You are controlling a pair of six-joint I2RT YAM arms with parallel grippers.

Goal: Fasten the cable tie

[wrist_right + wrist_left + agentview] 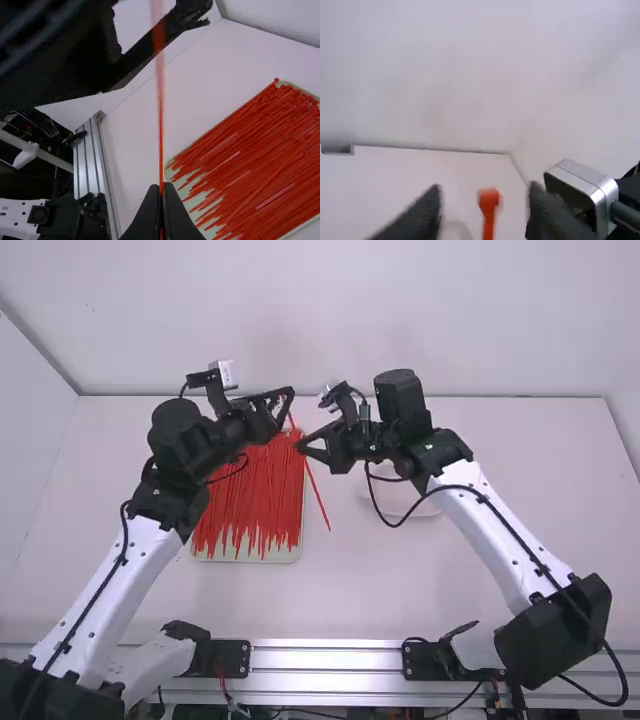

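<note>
The red cable tie has a thin strap [317, 497] and blocky head [489, 198]. The strap will bend into a loop that stays when I feed it through.
My right gripper [303, 440] is shut on a single red cable tie [319, 498], which slants down toward the table past the pile's right edge. In the right wrist view, the right gripper [161, 189] pinches the tie [159, 115], which runs straight up toward the left gripper's black finger [175, 25]. My left gripper [285, 407] hovers just left of the right one, above the pile's far end. In the left wrist view, the left gripper [487, 212] is open, with the tie's red head [488, 199] between its fingers, touching neither.
Several red cable ties [250, 502] lie piled on a pale flat tray [246, 558] left of the table's middle. A faint white rectangular dish [420, 506] with rounded corners sits under the right arm. The right arm's silver camera housing [580, 190] is close beside the left gripper.
</note>
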